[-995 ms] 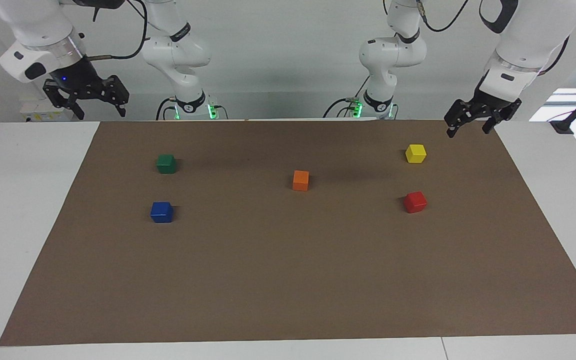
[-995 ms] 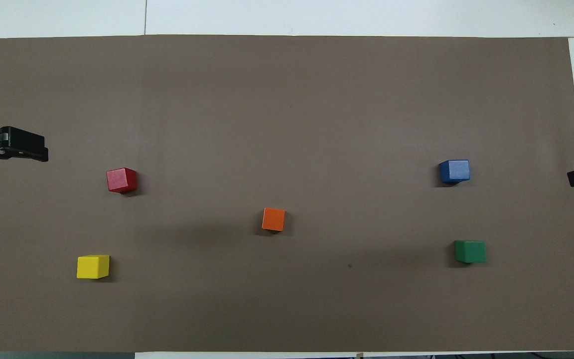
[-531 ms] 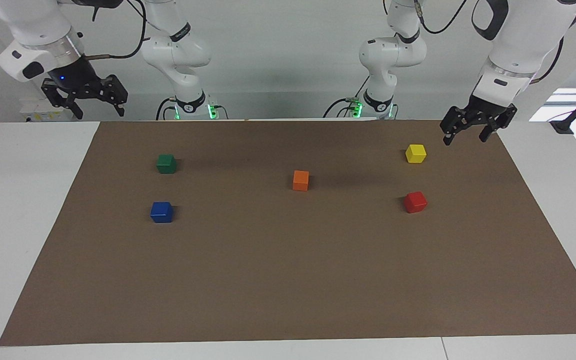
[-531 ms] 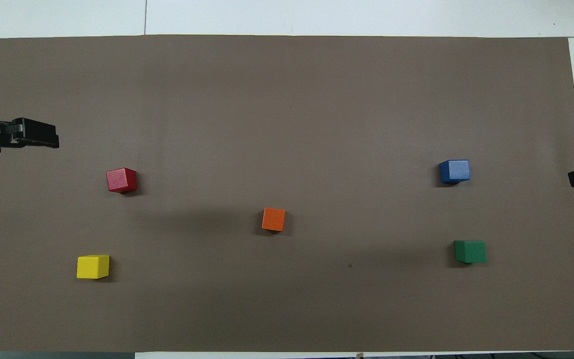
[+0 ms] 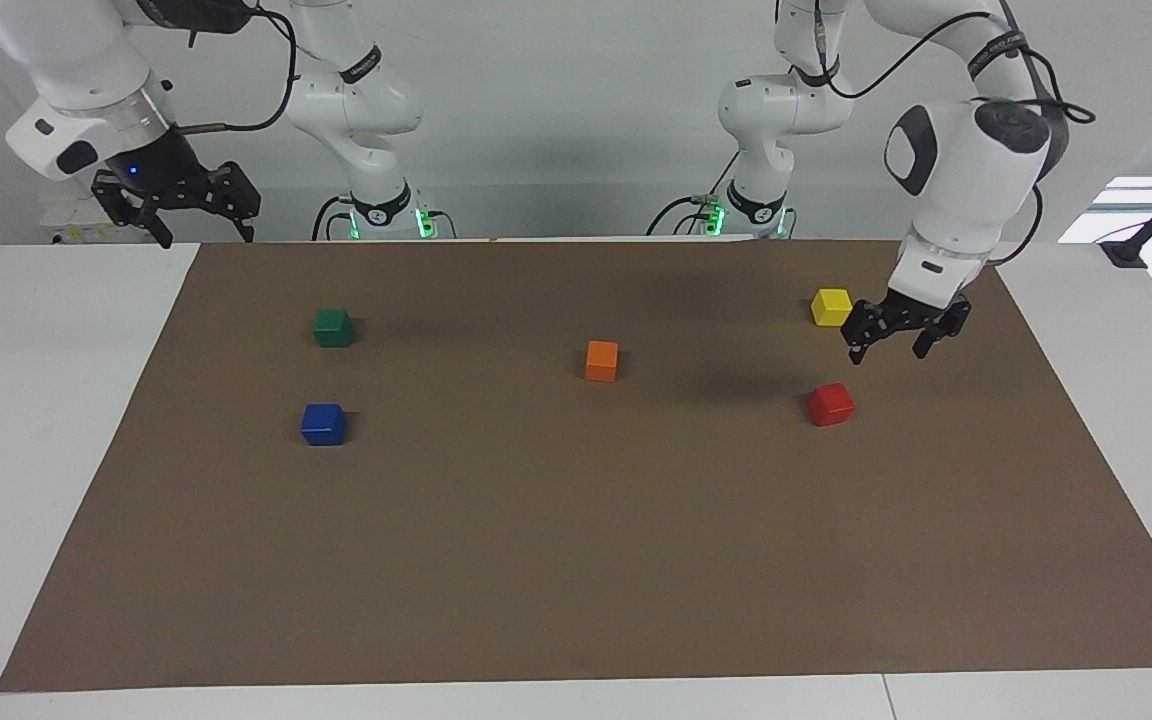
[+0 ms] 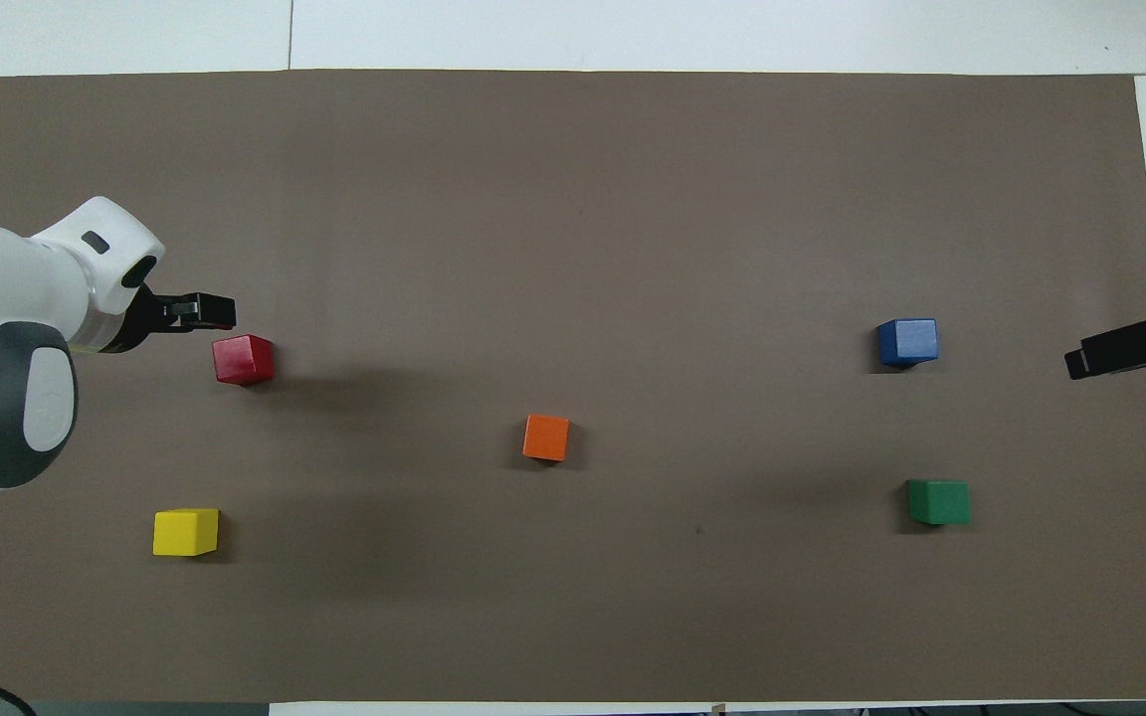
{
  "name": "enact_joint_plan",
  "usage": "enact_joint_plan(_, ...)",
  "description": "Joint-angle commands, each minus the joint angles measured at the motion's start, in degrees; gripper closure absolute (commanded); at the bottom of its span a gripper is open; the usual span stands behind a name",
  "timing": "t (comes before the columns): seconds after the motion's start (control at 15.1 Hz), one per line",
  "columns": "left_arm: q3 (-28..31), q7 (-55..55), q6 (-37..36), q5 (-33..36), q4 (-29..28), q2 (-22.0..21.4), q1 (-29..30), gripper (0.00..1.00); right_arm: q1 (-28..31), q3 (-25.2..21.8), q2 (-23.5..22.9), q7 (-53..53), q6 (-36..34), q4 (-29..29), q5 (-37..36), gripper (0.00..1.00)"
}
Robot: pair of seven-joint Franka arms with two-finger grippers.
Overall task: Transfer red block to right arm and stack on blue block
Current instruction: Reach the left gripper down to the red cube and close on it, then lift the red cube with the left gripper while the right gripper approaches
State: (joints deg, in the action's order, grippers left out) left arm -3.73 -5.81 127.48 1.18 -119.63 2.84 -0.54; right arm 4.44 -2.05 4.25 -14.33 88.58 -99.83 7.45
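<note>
My left gripper is lowering its open fingers, and the red block stands clear of the yellow block (image 6: pixel 186 532). The gripper should go on down until its fingers straddle the red block (image 6: pixel 243 359) before it closes.
The red block (image 5: pixel 829 404) sits on the brown mat toward the left arm's end; it also shows in the overhead view (image 6: pixel 243 359). My left gripper (image 5: pixel 888 350) is open and empty, in the air over the mat, touching no block; in the overhead view (image 6: pixel 203 312) it is just beside the red block, on the side away from the yellow block. The blue block (image 5: pixel 323 424) sits toward the right arm's end and shows in the overhead view (image 6: pixel 906 341). My right gripper (image 5: pixel 181 208), with its blue light, is open and empty, raised over the table at that end of the mat (image 6: pixel 1120 354).
A yellow block (image 5: pixel 831 306) lies nearer to the robots than the red block. An orange block (image 5: pixel 601 360) sits mid-mat. A green block (image 5: pixel 333 327) lies nearer to the robots than the blue block. The brown mat (image 5: pixel 576 560) covers most of the white table.
My left arm has reached out and come down, moving its gripper from the mat's corner to beside the red block. My right gripper has shifted slightly. No block has moved.
</note>
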Motion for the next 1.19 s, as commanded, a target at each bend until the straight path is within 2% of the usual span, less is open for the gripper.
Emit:
enact_joint_plan(0.0,0.2,-3.9,5.1,-0.1,-2.0,2.5,-0.5,0.00,2.2,0.0,1.8,-5.4,4.0,-7.6,9.1,0.00)
enact_joint_plan(0.27,0.3,-3.6,13.3,-0.1,-6.4,4.9,-0.1,0.00,5.2,0.0,-1.0,-13.9,4.3,-12.7,26.1,0.00)
enact_joint_plan(0.4,0.3,-3.4,14.6,-0.1,-7.0,6.1,0.0,0.00,6.1,0.0,-2.4,-20.5,4.2,-15.2,33.6,0.00)
enact_joint_plan(0.53,0.4,-3.5,14.1,-0.1,-7.7,5.9,-0.1,0.02,6.1,0.0,-2.7,-21.2,3.7,-17.4,40.2,0.00)
enact_joint_plan(0.6,0.3,-3.8,14.3,-0.1,-8.3,5.7,-0.1,0.27,6.1,0.0,-3.1,-22.4,3.5,-18.5,43.8,0.00)
enact_joint_plan(0.66,0.3,-4.1,13.9,-0.1,-8.3,5.7,-0.2,0.74,6.0,0.0,-4.2,-24.5,3.1,-19.4,47.3,0.00)
enact_joint_plan(0.73,0.3,-3.9,12.5,-0.1,-8.1,5.6,-0.2,1.00,6.0,0.0,-5.1,-27.3,2.0,-20.2,50.9,0.00)
enact_joint_plan(0.8,0.1,-4.5,10.2,-0.1,-6.6,5.7,-0.6,1.00,6.0,0.0,-5.7,-29.2,1.4,-20.9,53.9,0.00)
enact_joint_plan(0.93,0.0,-11.8,-2.0,-0.8,0.4,5.3,-3.7,1.00,5.9,0.1,-6.1,-29.3,-2.1,-21.5,58.8,0.00)
enact_joint_plan(1.13,-1.6,-24.7,-21.9,-10.5,14.8,4.1,-6.1,1.00,6.0,0.0,-8.1,-29.8,-8.0,-22.4,66.8,0.00)
